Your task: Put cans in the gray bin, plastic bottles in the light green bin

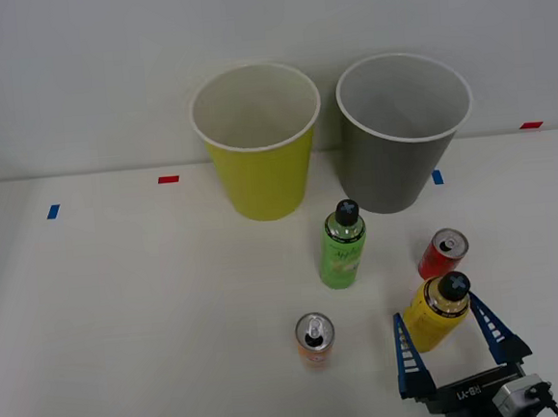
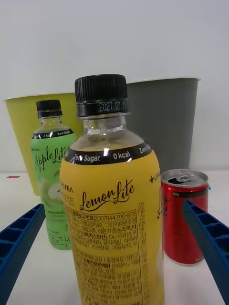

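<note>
The yellow plastic bottle should tip against the inner side of the light green bin when I drop it in, because the bin's opening is much wider.
The yellow plastic bottle stands upright near the table's front right, between the fingers of my right gripper, which is open around it with a gap on each side. The green plastic bottle stands upright in front of the bins. A red can stands just beyond the yellow bottle. An orange can stands to the left of the gripper. The light green bin and the gray bin stand side by side at the back.
Small red tape marks and blue tape marks lie on the white table. A pale wall rises right behind the bins. The table's left half holds nothing but tape.
</note>
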`<state>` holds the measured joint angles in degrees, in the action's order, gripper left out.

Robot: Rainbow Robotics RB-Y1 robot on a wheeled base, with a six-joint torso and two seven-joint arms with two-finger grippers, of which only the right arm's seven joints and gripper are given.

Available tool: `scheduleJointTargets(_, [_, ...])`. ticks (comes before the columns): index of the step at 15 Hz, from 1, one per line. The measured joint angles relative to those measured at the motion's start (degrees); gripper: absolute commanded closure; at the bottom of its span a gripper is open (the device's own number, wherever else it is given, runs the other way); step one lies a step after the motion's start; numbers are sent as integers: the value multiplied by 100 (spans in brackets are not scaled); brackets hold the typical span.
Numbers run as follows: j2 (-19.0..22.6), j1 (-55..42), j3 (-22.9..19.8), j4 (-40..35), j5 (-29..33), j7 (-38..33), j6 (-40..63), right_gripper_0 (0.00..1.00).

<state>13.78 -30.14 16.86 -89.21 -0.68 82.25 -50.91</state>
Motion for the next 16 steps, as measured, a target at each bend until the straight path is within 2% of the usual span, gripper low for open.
scheduleJointTargets(7, [39, 326, 53, 0, -282, 233, 143, 0])
scheduleJointTargets(11, [274, 361, 58, 0, -395, 279, 143, 0])
scheduleJointTargets(16, [486, 388, 325, -76, -845, 459, 143, 0])
